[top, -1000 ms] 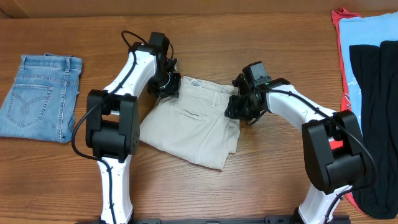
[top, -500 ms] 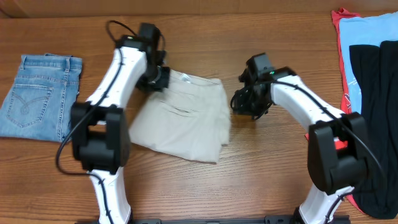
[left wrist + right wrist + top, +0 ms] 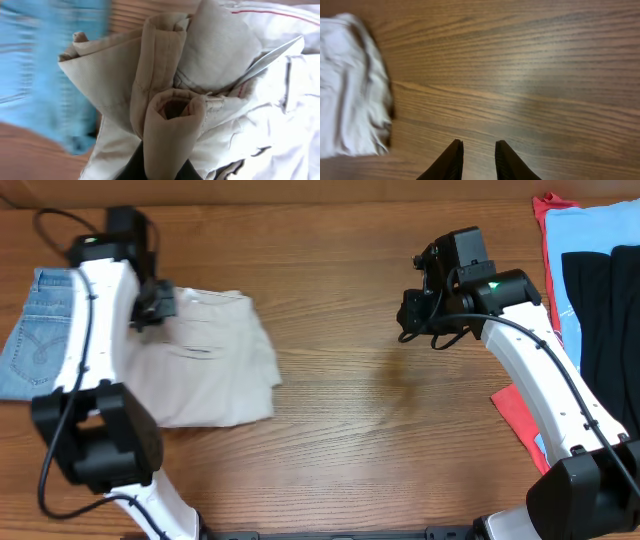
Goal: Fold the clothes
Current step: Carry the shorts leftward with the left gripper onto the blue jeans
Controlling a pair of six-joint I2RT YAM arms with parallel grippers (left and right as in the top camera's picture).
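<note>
The waistband (image 3: 167, 97) is in the grip of my left gripper's fingers and the jeans lie flat, so my left gripper should go on pulling the folded beige khaki shorts over the blue jeans (image 3: 38, 345) until they are stacked.
The beige khaki shorts (image 3: 205, 365) lie folded at the table's left, their left edge beside the blue jeans (image 3: 30, 330). My left gripper (image 3: 158, 305) is shut on the shorts' top edge. In the left wrist view the rolled waistband (image 3: 167, 70) bunches up between the dark fingers (image 3: 134, 167), with blurred jeans (image 3: 45, 75) behind. My right gripper (image 3: 412, 320) hangs over bare wood right of centre, well apart from the shorts. In the right wrist view its jaws (image 3: 479, 145) stand slightly open with nothing between them, and the shorts (image 3: 350, 85) show at the left edge.
A pile of garments sits at the right edge: a red one (image 3: 545, 220), a light-blue one (image 3: 590, 230) and a black one (image 3: 610, 330) on top. A red corner (image 3: 515, 410) sticks out under the right arm. Bare wooden table (image 3: 340, 400) lies between the two arms.
My left gripper has dragged the shorts from the table's middle to the left, up against the jeans. My right gripper has drawn off to the right and up, away from the shorts.
</note>
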